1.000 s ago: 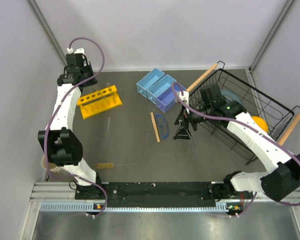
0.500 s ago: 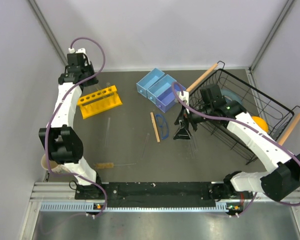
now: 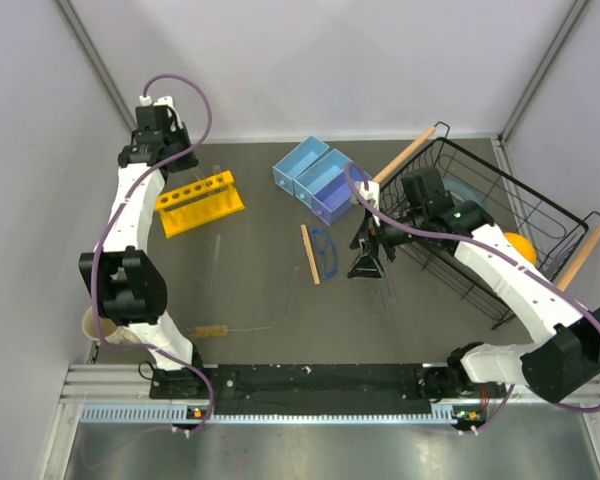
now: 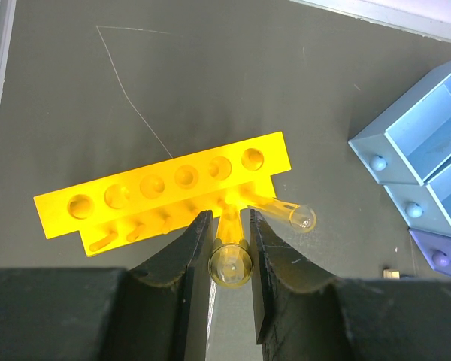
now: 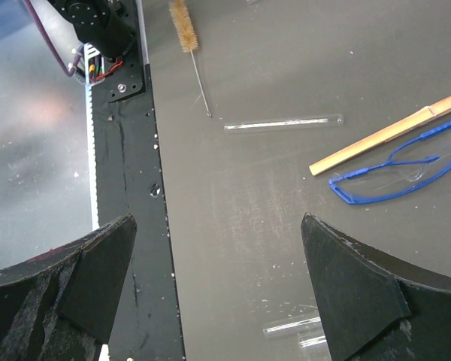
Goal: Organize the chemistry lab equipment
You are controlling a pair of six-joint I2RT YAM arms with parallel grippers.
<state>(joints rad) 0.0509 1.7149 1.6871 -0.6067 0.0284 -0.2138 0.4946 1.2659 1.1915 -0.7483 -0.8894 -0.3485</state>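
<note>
The yellow peg is visible inside the held tube's lower end, so the robot's left gripper should go on lowering the tube until the tube rests on the rack and then let go.
My left gripper is shut on a clear glass tube, held upright over the yellow tube rack; the tube's lower end is at the rack. A second tube stands tilted on the rack's end peg. In the top view the left gripper is behind the rack. My right gripper is open and empty beside the blue-framed safety glasses and wooden stick. The brush lies front left. Loose tubes lie on the mat. The right wrist view shows the glasses, stick, brush and a tube.
Blue open boxes stand at the back centre. A black wire basket with wooden handles sits at the right, holding a yellow bowl and a grey-blue plate. More tubes lie near the right gripper.
The left wrist has shifted slightly to the right with the tube in it. The right arm has not moved.
</note>
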